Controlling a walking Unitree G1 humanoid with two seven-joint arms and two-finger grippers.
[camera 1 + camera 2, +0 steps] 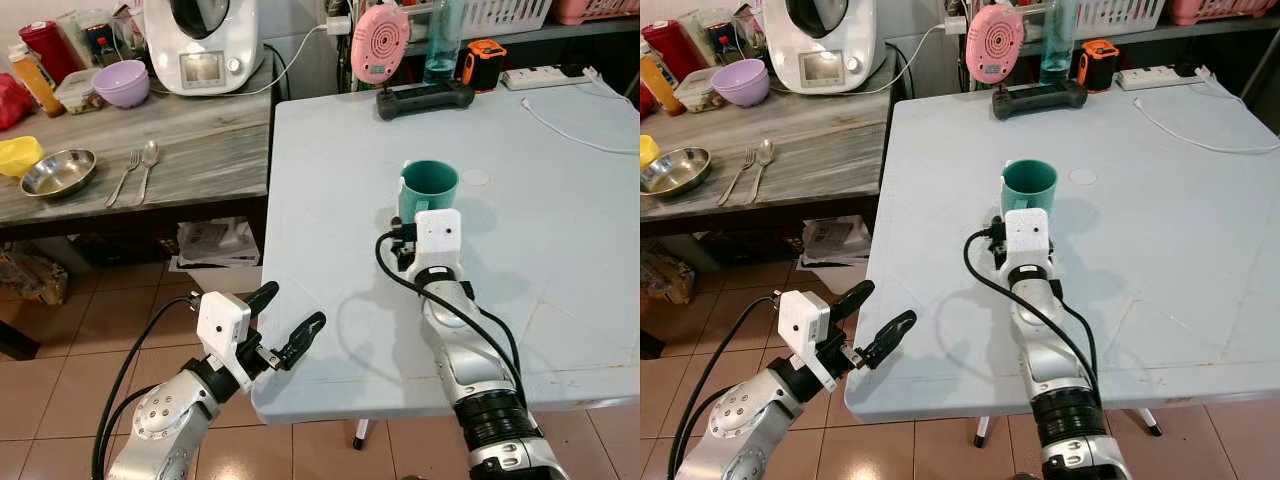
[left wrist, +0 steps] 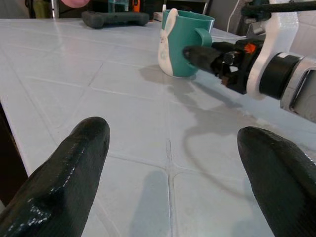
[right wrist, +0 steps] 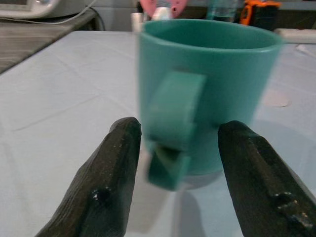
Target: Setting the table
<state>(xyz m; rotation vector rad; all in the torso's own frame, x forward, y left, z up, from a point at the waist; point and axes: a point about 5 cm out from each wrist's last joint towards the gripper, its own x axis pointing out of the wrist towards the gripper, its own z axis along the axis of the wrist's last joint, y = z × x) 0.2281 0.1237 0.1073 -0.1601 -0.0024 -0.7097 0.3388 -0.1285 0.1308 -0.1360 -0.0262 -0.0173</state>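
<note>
The white patch's white tips stick up close against the teal mug's rim [image 1: 429, 176], so the white patch will ride along with the mug when I lift the mug's handle.
A teal mug [image 1: 430, 185] stands upright on the white table [image 1: 560, 250], its handle turned toward me. My right gripper [image 3: 180, 131] is open just in front of it, one black finger on each side of the handle [image 3: 173, 118], with gaps between them. The mug looks slightly blurred in the right wrist view. My left gripper [image 1: 293, 306] is open and holds nothing, hovering at the table's front left edge. From the left wrist view the mug [image 2: 180, 42] shows a white patch on its side, and the right gripper's fingers [image 2: 197, 53] reach its handle.
A grey counter [image 1: 200, 140] on the left carries a steel bowl [image 1: 58, 172], a fork [image 1: 125, 175], a spoon [image 1: 148, 165], a purple bowl [image 1: 122, 82] and a white appliance [image 1: 203, 40]. At the table's far edge are a pink fan [image 1: 380, 42], a black controller [image 1: 424, 100] and a power strip [image 1: 545, 76].
</note>
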